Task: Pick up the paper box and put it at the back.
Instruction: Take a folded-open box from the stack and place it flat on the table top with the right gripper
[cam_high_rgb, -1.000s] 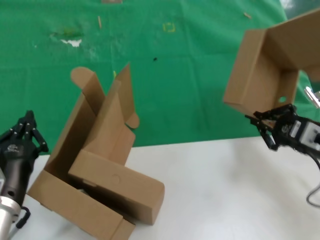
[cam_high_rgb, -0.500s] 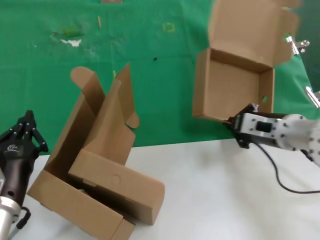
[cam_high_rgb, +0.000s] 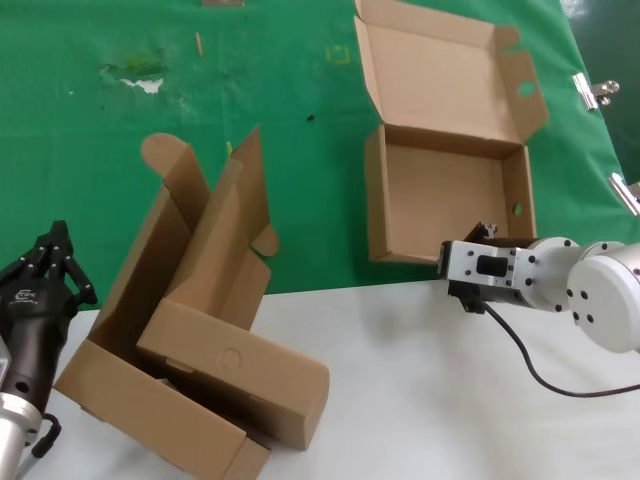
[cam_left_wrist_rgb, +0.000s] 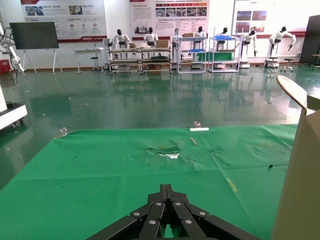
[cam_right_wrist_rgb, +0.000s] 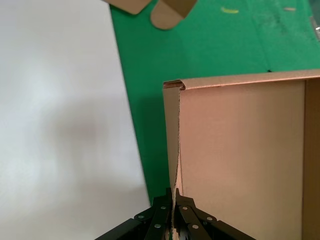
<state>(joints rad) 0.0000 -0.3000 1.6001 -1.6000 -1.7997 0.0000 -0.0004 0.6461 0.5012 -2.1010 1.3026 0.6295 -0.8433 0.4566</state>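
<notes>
My right gripper should next lower the paper box's far side until the paper box lies flat and then let go, because the paper box is over green cloth and clear of the two other boxes.
The paper box, a shallow brown mailer with its lid open, ear flaps and a small round hole, is over the green cloth at the back right, not yet flat. My right gripper is shut on the box's near wall; in the right wrist view the thin cardboard wall runs between the closed fingers. My left gripper is shut and empty at the near left, beside the big box; in the left wrist view it faces the green cloth.
A larger brown box with tall flaps and a box with an embossed circle lie at the near left on the white tabletop. A small yellow square outline marks the cloth. Metal clips sit at the right edge.
My right gripper has swung the paper box from the far right, tilted up, leftward and down, so it is now over the green cloth with its far side still held up. The left arm has not moved.
</notes>
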